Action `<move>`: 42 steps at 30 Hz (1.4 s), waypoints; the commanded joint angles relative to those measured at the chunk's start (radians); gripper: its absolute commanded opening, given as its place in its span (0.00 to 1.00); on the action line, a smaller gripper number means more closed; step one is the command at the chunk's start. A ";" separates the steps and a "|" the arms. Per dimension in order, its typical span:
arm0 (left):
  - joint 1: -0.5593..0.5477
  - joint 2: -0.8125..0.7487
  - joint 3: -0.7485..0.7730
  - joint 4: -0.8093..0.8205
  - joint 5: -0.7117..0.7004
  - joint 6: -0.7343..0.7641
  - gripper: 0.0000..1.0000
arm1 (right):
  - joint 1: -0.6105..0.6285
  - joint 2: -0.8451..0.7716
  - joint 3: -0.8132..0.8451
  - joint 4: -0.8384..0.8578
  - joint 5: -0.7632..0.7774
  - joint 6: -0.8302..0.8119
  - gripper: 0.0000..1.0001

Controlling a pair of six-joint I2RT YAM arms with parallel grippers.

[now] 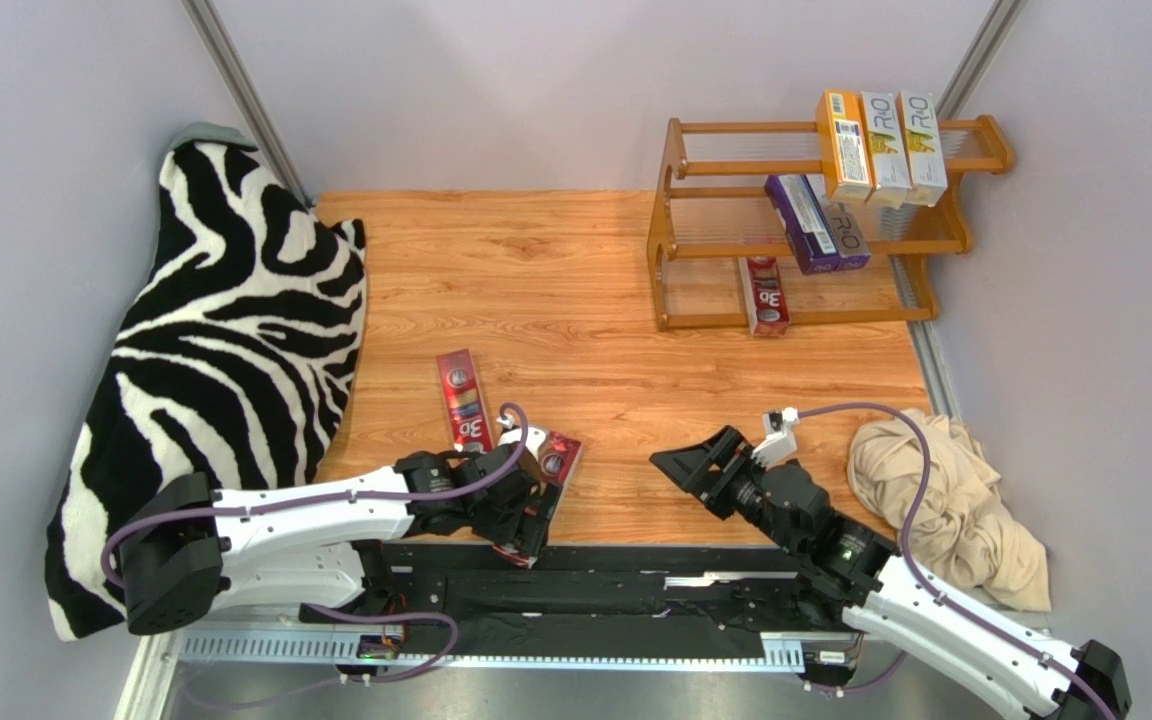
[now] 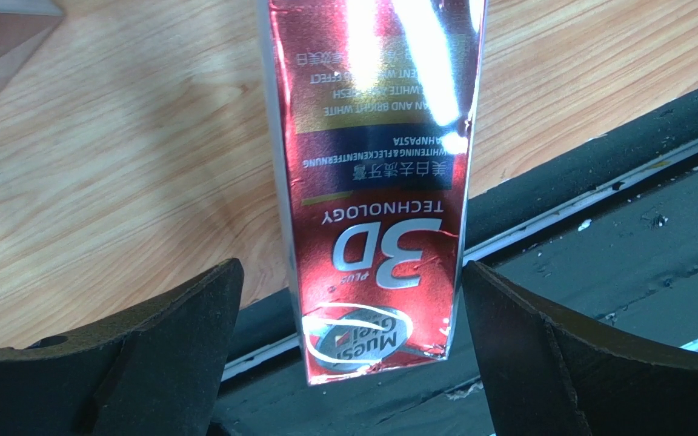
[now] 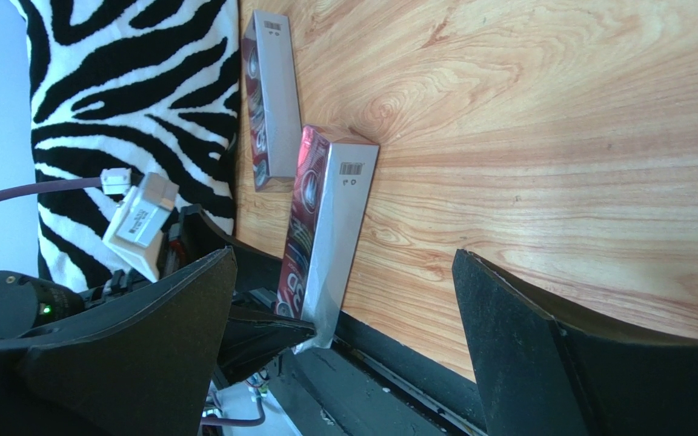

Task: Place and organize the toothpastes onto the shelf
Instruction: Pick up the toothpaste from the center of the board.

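The red carton's near end [image 2: 375,331] is inside my left gripper, far from the shelf. I should lift the carton and have my right gripper take its far half [image 1: 558,455].
A red toothpaste carton [image 1: 554,459] lies at the table's near edge, its end over the black rail. My left gripper [image 1: 527,510] is open around that end; in the left wrist view [image 2: 351,265] the carton [image 2: 375,182] sits between the jaws, close to the right finger. A second red carton [image 1: 462,399] lies just beyond it. My right gripper [image 1: 699,459] is open and empty, and its view shows both cartons [image 3: 321,227] [image 3: 271,100]. The wooden shelf [image 1: 687,225] holds three orange-yellow and pale cartons [image 1: 883,146], two purple ones [image 1: 815,222] and a red one [image 1: 764,294].
A zebra-print cloth [image 1: 222,345] covers the table's left side. A beige cloth [image 1: 950,495] lies bunched at the near right. The black base rail [image 1: 612,578] runs along the near edge. Grey walls close in at the left, back and right.
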 commanded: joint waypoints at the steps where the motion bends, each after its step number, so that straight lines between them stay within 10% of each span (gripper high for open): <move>1: -0.007 -0.045 0.015 -0.035 -0.035 -0.025 0.98 | 0.008 -0.018 -0.009 0.004 0.036 0.014 0.94; 17: -0.076 0.107 0.032 0.001 -0.056 -0.049 0.88 | 0.006 -0.047 -0.021 -0.020 0.045 0.029 0.94; 29: -0.101 0.100 0.069 -0.028 -0.104 -0.035 0.22 | 0.009 -0.033 -0.017 -0.020 0.027 0.028 0.94; 42: -0.176 -0.065 0.133 -0.063 -0.141 0.041 0.13 | 0.026 0.319 0.078 0.358 -0.178 -0.054 0.96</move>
